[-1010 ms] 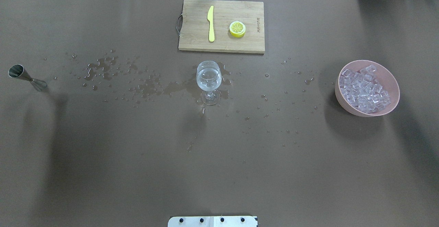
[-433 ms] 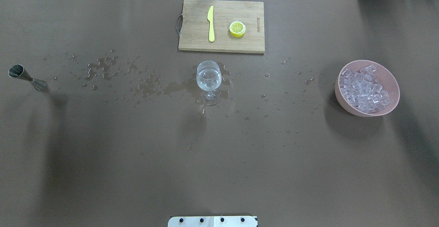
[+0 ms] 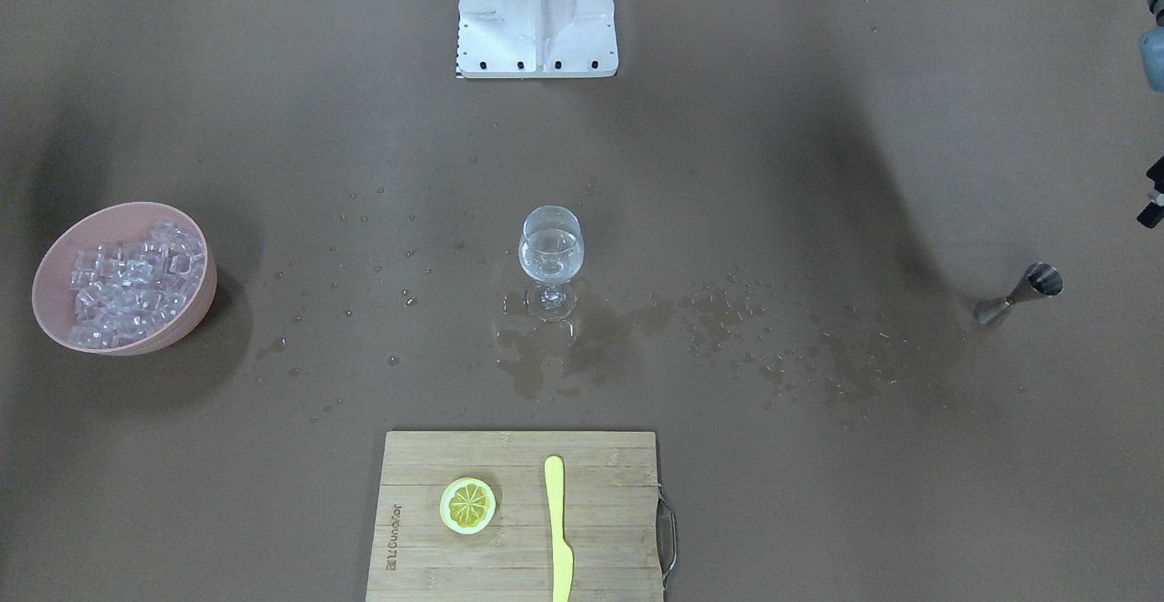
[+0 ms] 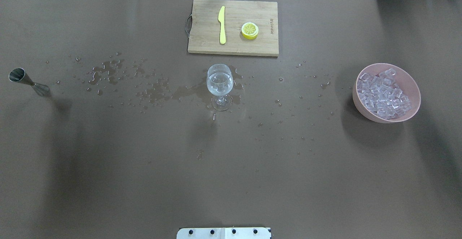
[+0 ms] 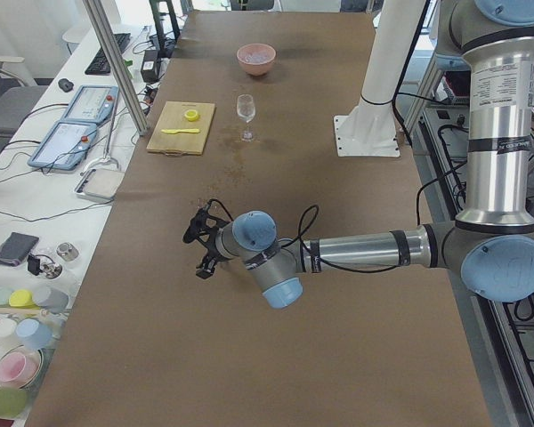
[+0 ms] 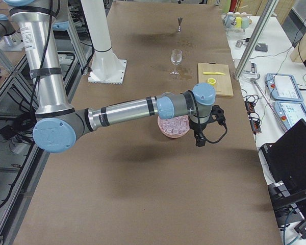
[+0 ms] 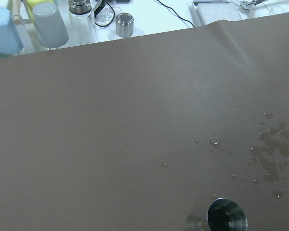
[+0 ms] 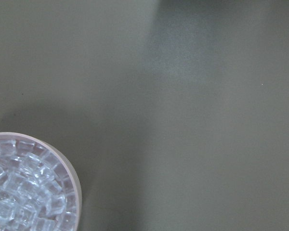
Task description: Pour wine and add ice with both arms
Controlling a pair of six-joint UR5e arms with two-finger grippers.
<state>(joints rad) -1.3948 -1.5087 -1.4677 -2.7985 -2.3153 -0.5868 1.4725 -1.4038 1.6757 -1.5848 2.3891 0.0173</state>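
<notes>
My left gripper needs to pull back, level out and bring its fingers around the jigger's upper cup (image 3: 1039,281), because it is tilted down and wide of the steel jigger (image 7: 225,215).
A wine glass (image 4: 219,83) stands at the table's middle with a little clear wine in its bowl (image 3: 550,255). Many small clear ice cubes (image 4: 383,94) fill a pink bowl (image 4: 411,83) on the right; they also show in the right wrist view (image 8: 19,197). A steel jigger (image 4: 25,81) stands at the far left and in the left wrist view (image 7: 226,217). My left gripper (image 5: 199,253) hangs above the table's left end. My right gripper (image 6: 204,130) hangs just beyond the bowl (image 6: 172,127). Both are open.
A wooden cutting board (image 4: 202,47) at the far middle carries a yellow knife (image 4: 222,25) and a lemon half (image 4: 249,30). Water drops and a puddle (image 4: 187,92) lie left of the glass. The white base block (image 4: 223,233) is at the near edge.
Nothing on the table has moved. The arms' soft shadows at both ends of the table have shifted slightly.
</notes>
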